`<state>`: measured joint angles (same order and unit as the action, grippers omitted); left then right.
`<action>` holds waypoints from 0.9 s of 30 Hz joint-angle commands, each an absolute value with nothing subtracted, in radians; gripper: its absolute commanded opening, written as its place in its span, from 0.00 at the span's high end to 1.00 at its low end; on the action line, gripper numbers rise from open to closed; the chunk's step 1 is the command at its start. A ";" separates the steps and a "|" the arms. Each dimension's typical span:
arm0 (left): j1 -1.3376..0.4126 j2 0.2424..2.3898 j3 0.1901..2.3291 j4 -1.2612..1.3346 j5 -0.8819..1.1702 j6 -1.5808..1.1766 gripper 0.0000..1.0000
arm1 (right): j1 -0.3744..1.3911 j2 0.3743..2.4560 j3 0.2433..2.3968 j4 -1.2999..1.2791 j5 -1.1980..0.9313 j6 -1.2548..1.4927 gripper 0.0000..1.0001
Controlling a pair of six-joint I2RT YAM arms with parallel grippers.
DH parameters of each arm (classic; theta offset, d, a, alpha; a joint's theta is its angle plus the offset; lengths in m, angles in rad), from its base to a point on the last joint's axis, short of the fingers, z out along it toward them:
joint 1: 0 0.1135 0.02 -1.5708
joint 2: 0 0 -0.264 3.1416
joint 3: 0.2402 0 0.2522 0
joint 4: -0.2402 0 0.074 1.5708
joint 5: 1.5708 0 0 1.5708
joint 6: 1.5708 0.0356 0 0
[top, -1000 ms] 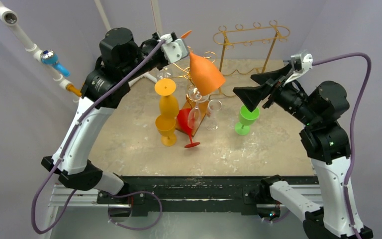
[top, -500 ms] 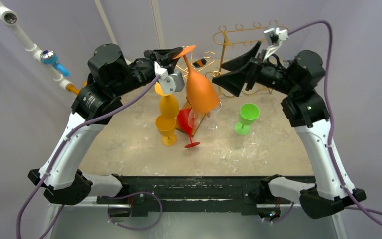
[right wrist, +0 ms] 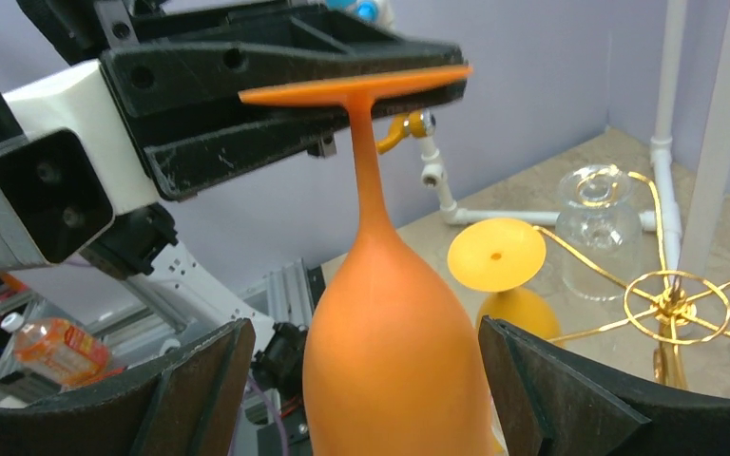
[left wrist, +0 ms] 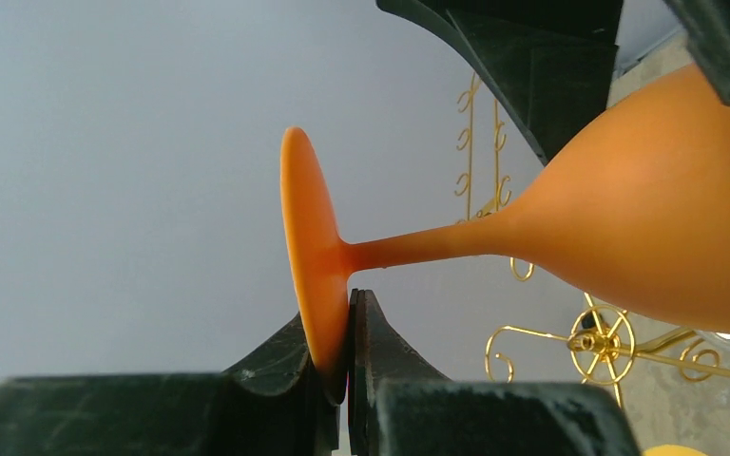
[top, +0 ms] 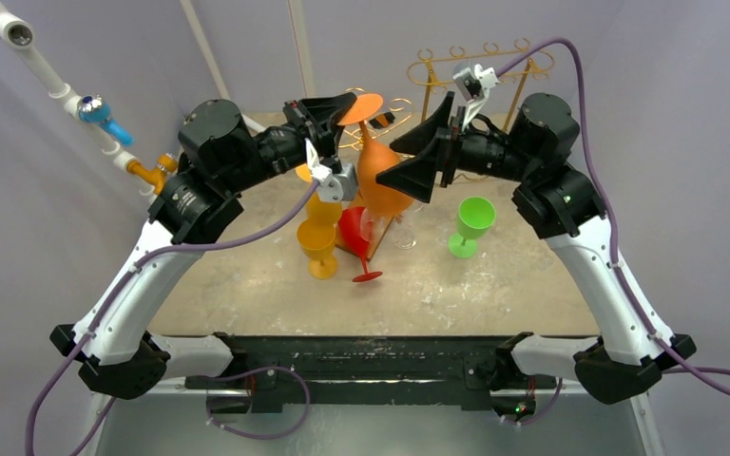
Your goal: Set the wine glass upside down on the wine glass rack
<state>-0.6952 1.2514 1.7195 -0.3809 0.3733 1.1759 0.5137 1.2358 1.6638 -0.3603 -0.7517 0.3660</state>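
The left gripper is holding the foot (top: 363, 106) that must sit on the rack, so the robot's right gripper should grab the orange wine glass by its bowl (top: 378, 177) and hang it up.
The orange wine glass (top: 378, 182) hangs upside down in the air, bowl down and foot up. My left gripper (top: 339, 111) is shut on the rim of its foot (left wrist: 309, 237), seen edge-on between the black pads (left wrist: 375, 332). My right gripper (right wrist: 366, 380) stands open with one finger on each side of the bowl (right wrist: 390, 332), and in its wrist view a gap shows only on the left side. The gold wire wine glass rack (right wrist: 670, 304) stands just behind and below. A clear glass (right wrist: 599, 204) hangs from it upside down.
A yellow glass (top: 321, 204), a red glass (top: 356, 237) and clear glasses (top: 407, 217) crowd the rack's near side. A green glass (top: 472, 223) stands upright to the right. A tall gold stand (top: 480, 65) rises at the back. White pipework (top: 57, 90) runs along the left wall.
The left arm swung the orange glass down until it hangs straight. The right arm came in from the right, and its open fingers now straddle the bowl.
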 commanded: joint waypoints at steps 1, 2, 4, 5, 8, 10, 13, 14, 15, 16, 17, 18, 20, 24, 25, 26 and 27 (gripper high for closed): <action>-0.701 1.218 1.722 -0.269 0.431 1.243 1.00 | 0.543 1.226 1.639 -0.390 -0.732 0.299 0.01; -0.704 1.217 1.721 -0.256 0.432 1.240 1.00 | 0.552 1.225 1.635 -0.396 -0.713 0.292 0.01; -0.707 1.219 1.722 -0.237 0.431 1.232 1.00 | 0.564 1.228 1.634 -0.407 -0.684 0.276 0.01; -0.709 1.221 1.723 -0.233 0.431 1.230 1.00 | 0.571 1.231 1.638 -0.408 -0.672 0.272 0.01; -0.717 1.221 1.724 -0.229 0.431 1.235 1.00 | 0.587 1.241 1.649 -0.398 -0.672 0.268 0.01; -0.726 1.220 1.720 -0.225 0.426 1.241 1.00 | 0.602 1.252 1.657 -0.395 -0.676 0.266 0.01; -0.737 1.218 1.716 -0.223 0.425 1.246 1.00 | 0.614 1.262 1.658 -0.380 -0.672 0.266 0.01; -0.743 1.218 1.717 -0.227 0.423 1.249 1.00 | 0.614 1.261 1.656 -0.374 -0.672 0.267 0.04; -0.748 1.218 1.718 -0.232 0.419 1.249 1.00 | 0.614 1.259 1.655 -0.368 -0.671 0.268 0.08; -0.752 1.218 1.720 -0.239 0.414 1.247 0.99 | 0.614 1.254 1.653 -0.361 -0.668 0.272 0.08; -0.754 1.219 1.724 -0.247 0.408 1.236 0.85 | 0.615 1.243 1.645 -0.348 -0.658 0.283 0.10; -0.757 1.227 1.739 -0.266 0.401 1.220 0.70 | 0.614 1.229 1.629 -0.336 -0.650 0.285 0.14; -0.760 1.242 1.788 -0.339 0.381 1.176 0.60 | 0.613 1.192 1.598 -0.328 -0.582 0.271 0.26; -0.763 1.276 1.862 -0.431 0.301 1.045 0.41 | 0.604 1.117 1.512 -0.319 -0.398 0.230 0.44; -0.762 1.293 1.895 -0.468 0.276 1.001 0.32 | 0.597 1.105 1.496 -0.320 -0.360 0.225 0.45; -0.764 1.308 1.928 -0.502 0.252 0.949 0.22 | 0.586 1.093 1.479 -0.317 -0.335 0.219 0.45; -0.763 1.323 1.962 -0.541 0.228 0.902 0.17 | 0.577 1.082 1.462 -0.318 -0.299 0.209 0.45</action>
